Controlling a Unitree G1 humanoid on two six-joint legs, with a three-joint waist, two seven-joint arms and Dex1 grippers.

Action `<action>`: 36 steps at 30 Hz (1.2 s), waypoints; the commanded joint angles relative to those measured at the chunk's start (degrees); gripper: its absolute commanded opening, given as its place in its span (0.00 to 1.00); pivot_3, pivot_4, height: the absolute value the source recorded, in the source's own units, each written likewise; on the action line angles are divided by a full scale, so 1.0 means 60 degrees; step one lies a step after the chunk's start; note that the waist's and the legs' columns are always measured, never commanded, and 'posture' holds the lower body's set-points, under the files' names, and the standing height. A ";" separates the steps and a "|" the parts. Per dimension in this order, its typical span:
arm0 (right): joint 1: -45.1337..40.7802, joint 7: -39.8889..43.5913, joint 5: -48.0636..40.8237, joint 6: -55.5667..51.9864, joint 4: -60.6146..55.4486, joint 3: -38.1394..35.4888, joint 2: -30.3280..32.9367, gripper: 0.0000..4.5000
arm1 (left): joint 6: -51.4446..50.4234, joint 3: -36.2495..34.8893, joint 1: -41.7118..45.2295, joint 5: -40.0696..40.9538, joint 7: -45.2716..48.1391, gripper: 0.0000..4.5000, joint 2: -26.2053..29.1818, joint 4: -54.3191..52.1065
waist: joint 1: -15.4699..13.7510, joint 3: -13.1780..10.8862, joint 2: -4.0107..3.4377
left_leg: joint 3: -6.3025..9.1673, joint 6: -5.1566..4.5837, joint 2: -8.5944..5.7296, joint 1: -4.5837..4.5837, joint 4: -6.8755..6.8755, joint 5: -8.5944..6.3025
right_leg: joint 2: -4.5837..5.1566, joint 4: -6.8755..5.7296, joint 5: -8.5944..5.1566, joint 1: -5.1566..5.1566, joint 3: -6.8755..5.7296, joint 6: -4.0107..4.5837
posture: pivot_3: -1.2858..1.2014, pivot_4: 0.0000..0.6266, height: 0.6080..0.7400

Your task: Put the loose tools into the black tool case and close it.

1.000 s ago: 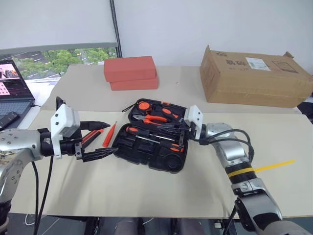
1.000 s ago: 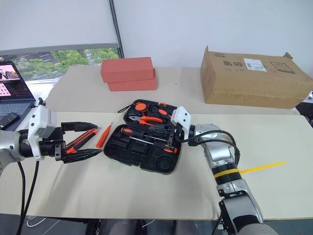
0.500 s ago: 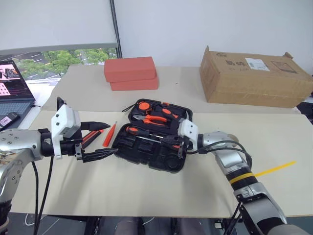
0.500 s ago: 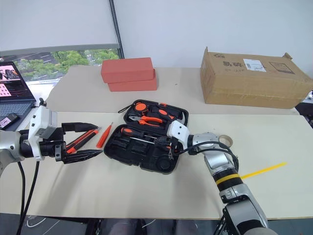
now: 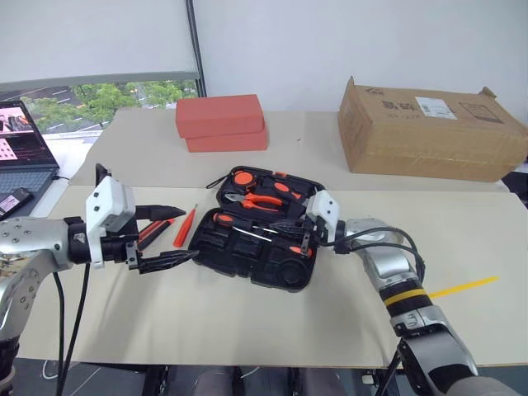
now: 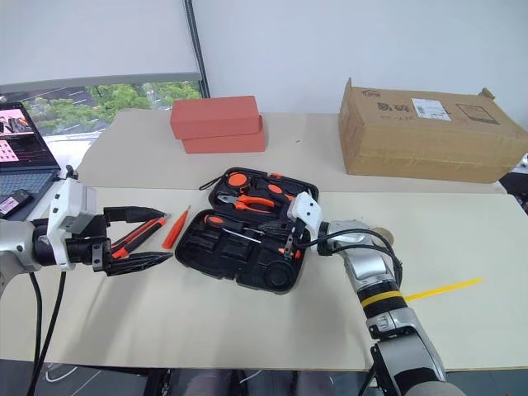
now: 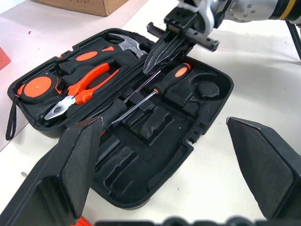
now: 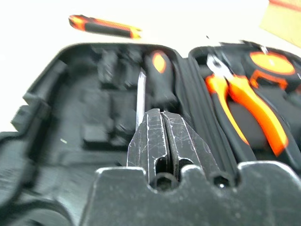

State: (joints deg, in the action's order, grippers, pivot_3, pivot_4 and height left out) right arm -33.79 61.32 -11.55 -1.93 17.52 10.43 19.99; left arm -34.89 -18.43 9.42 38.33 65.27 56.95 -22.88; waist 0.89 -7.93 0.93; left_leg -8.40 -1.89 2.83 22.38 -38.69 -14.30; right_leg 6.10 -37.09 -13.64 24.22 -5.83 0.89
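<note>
Raised ridges (image 7: 153, 122) are crowding the slots in the black tool case, so the thin orange tester pen (image 5: 186, 228) will sit crooked until I push it straight.
The black tool case (image 5: 247, 256) lies open mid-table, with two black-and-orange screwdrivers (image 7: 175, 75) seated in its near half. Pliers (image 7: 82, 92), a tape measure and a hammer fill the lid half. My right gripper (image 5: 285, 225) hovers over the screwdriver slots, shut with nothing between its fingers (image 8: 162, 136). Left of the case lie loose tools: a thin orange tester pen (image 5: 184, 228) and black-and-orange handles (image 5: 151, 232). My left gripper (image 5: 176, 235) stands wide open above them, facing the case. A small tape roll (image 6: 384, 236) peeks from behind my right forearm.
Two stacked red boxes (image 5: 220, 122) sit at the back left and a brown cardboard box (image 5: 429, 130) at the back right. A laptop (image 5: 23, 157) stands at the far left. A yellow strip (image 5: 462, 286) lies on the table to the right.
My right hand dipped toward the case's near half and has come back up a little, staying shut. The left arm has kept still.
</note>
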 commanded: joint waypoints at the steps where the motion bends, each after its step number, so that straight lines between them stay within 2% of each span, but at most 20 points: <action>1: 0.0044 -0.0109 0.0341 0.0049 -0.0092 0.0113 0.0206 0.02 | 0.0292 -0.0026 0.0188 -0.0037 0.0062 1.00 0.0103 -0.0031 | -0.0006 0.0000 0.0000 | 0.0000 0.0000 0.0000 0.0000 0.0000 0.0000 | 0.0001 0.0000 0.0000 -0.0001 0.0000 0.0000 | 0.52 0.24 0.78; 7: 0.0133 -0.0444 0.1682 -0.0187 0.0430 0.0906 0.0659 0.02 | 0.0258 -0.0033 0.0161 -0.0039 0.0052 1.00 0.0114 -0.0044 | -0.0007 0.0001 0.0001 | -0.0002 0.0000 -0.0001 -0.0004 0.0001 0.0000 | 0.0001 0.0000 -0.0001 -0.0001 -0.0001 0.0001 | 0.52 0.24 0.78; 12: 0.0194 -0.0369 0.1759 -0.0376 0.0329 0.1087 0.0697 0.02 | 0.0254 -0.0118 -0.0021 -0.0059 -0.0009 1.00 0.0069 -0.0106 | -0.0026 0.0003 0.0005 | 0.0000 0.0000 -0.0001 -0.0015 0.0000 -0.0001 | 0.0005 -0.0001 -0.0007 -0.0014 0.0000 -0.0011 | 0.52 0.24 0.78; 17: 0.0159 -0.0474 0.1402 -0.0370 0.0127 0.0802 0.0528 0.02 | 0.0276 -0.0213 -0.0365 -0.0190 -0.0334 1.00 -0.0092 0.0012 | -0.0025 0.0003 0.0004 | 0.0003 0.0000 -0.0001 -0.0014 0.0001 -0.0001 | 0.0008 -0.0001 -0.0006 -0.0013 0.0000 -0.0008 | 0.52 0.24 0.78; 25: -0.0129 -0.0047 -0.0400 -0.0411 -0.0702 -0.0471 0.0213 0.02 | 0.1462 0.0042 -0.0724 -0.2054 -0.2207 1.00 -0.1103 0.1609 | -0.0009 -0.0001 0.0003 | 0.0002 0.0000 0.0001 0.0000 0.0008 0.0000 | 0.0004 -0.0001 0.0001 0.0004 -0.0002 0.0003 | 0.52 0.24 0.78; 26: -0.0123 -0.0009 -0.0563 -0.0523 -0.0859 -0.0573 0.0239 0.11 | 0.1508 0.0175 -0.0706 -0.2232 -0.2419 1.00 -0.1223 0.1654 | -0.0011 -0.0001 0.0003 | 0.0002 -0.0005 -0.0001 0.0001 0.0008 -0.0003 | 0.0012 0.0000 0.0001 0.0004 -0.0003 0.0003 | 0.52 0.24 0.78; 28: -0.0091 0.0128 -0.0838 -0.0706 -0.1171 -0.0716 0.0330 0.18 | 0.1589 0.0490 -0.0606 -0.2686 -0.2918 1.00 -0.1457 0.1725 | -0.0026 -0.0001 0.0003 | 0.0001 -0.0012 -0.0001 0.0004 0.0008 -0.0008 | 0.0019 0.0005 0.0001 0.0002 -0.0004 0.0003 | 0.52 0.24 0.78; 32: -0.0010 0.0148 -0.0967 -0.0902 -0.1658 -0.0843 0.0634 0.51 | 0.1317 0.1229 -0.0111 -0.3439 -0.4230 1.00 -0.2312 0.1895 | -0.0066 -0.0001 0.0003 | 0.0002 -0.0026 -0.0003 0.0008 0.0009 -0.0017 | 0.0031 0.0006 0.0001 -0.0001 -0.0018 0.0003 | 0.52 0.24 0.78; 36: 0.0090 0.0159 -0.1189 -0.1190 -0.2091 -0.0924 0.0881 0.80 | 0.0897 0.1868 0.0064 -0.3797 -0.4868 1.00 -0.2927 0.1781 | -0.0041 -0.0001 0.0004 | 0.0002 -0.0031 -0.0004 0.0007 0.0008 -0.0020 | 0.0035 0.0005 0.0001 -0.0003 -0.0020 0.0003 | 0.52 0.24 0.78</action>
State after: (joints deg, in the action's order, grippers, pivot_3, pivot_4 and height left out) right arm -33.07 62.18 -16.87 -8.19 8.26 6.86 24.57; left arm -28.77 -7.96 8.75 16.55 38.04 40.05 -10.87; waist 0.64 -7.94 0.96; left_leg -8.39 -2.08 2.81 22.42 -38.63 -14.42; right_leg 6.31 -37.07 -13.63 24.22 -5.96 0.91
